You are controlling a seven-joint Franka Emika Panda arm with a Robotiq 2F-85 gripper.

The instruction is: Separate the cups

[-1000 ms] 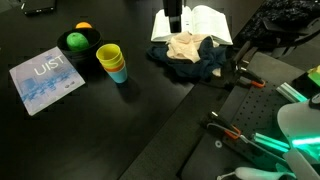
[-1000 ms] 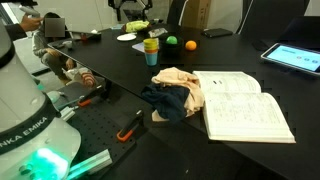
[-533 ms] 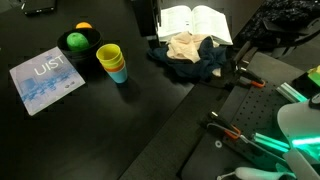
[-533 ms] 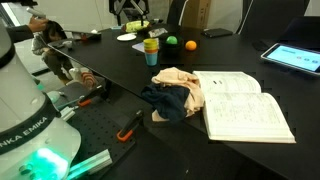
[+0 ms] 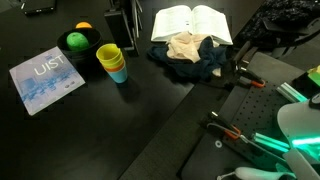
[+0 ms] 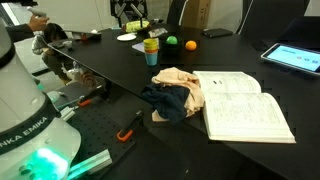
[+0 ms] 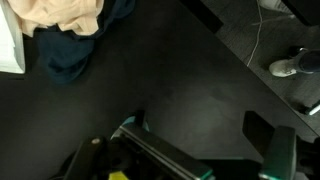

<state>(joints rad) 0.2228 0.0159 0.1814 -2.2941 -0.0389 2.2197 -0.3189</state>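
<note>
Empty black tabletop [image 7: 208, 112] beside the cups is in front of my open gripper. I should move ahead toward the bowl, then go down onto the yellow cup's rim [image 5: 109, 49].
The cups [image 5: 112, 62] stand nested in one stack on the black table, a yellow one on top and a light blue one showing below it. The same stack of cups [image 6: 151, 50] is small and far back. My gripper [image 5: 120, 28] hangs as a dark shape just behind and above the stack, not touching it. In the wrist view my gripper [image 7: 195, 140] is open, with only bare black tabletop between its dark fingers [image 7: 263, 130]. The wrist view does not clearly show the cups.
A black bowl [image 5: 80, 41] holding a green ball, an orange ball behind it, stands left of the stack. A booklet [image 5: 45, 78] lies nearer the front. A cloth pile [image 5: 190, 52] and an open book [image 5: 190, 20] lie to the right. Two clamps sit at the edge of the bench [image 5: 250, 120] by the robot's base.
My gripper has travelled left across the table, from over the open book to a spot just behind the stack of cups. Its jaws stayed open. The cups have not moved.
</note>
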